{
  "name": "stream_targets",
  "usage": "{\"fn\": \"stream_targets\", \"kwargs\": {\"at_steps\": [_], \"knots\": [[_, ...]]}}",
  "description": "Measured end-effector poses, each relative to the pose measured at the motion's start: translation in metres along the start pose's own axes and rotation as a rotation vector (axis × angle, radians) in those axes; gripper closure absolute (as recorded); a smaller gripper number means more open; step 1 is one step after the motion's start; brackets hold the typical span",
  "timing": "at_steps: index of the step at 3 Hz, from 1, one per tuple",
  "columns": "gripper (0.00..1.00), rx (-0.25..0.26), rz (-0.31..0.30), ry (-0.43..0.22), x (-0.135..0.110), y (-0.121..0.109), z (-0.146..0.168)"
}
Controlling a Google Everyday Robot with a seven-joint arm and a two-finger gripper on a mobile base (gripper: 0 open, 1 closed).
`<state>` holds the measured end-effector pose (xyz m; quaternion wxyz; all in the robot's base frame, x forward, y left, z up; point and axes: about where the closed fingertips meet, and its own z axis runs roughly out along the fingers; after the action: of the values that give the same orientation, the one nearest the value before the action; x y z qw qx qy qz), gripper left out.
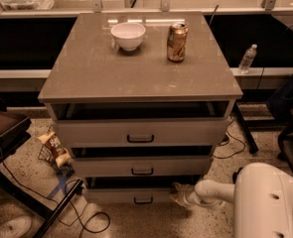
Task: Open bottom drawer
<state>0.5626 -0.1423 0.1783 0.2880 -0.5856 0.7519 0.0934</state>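
The bottom drawer shows only a narrow gap (136,183) above its front, so next my gripper opens, takes the front's top corner (174,190) anew and pulls the drawer farther out.
The bottom drawer (131,196) is the lowest of three pale grey drawer fronts, with a small dark bar handle (143,201). It stands pulled out a little, with a dark gap above its front. My gripper (179,194) is at the drawer's right end, low near the floor, touching or very close to the front's right edge. My white arm (213,191) reaches in from the lower right.
The middle drawer (142,166) and top drawer (140,132) also stand slightly out. A white bowl (128,35) and a brown can (177,42) sit on the cabinet top. A snack bag (53,148), cables and a dark stand leg (56,212) lie at the left. A water bottle (247,58) stands at the right.
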Motion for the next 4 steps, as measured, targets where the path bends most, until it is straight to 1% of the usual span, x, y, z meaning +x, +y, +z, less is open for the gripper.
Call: {"fn": "stream_targets", "kwargs": {"at_steps": [1, 2, 3, 4], "knots": [[1.0, -0.02, 0.011, 0.0, 0.0073, 0.0177, -0.0142], [0.85, -0.02, 0.011, 0.0, 0.0048, 0.0165, -0.0181], [0.54, -0.021, 0.011, -0.001, 0.0036, 0.0166, -0.019], [0.31, -0.023, 0.01, -0.002, 0.0029, 0.0179, -0.0178]]}}
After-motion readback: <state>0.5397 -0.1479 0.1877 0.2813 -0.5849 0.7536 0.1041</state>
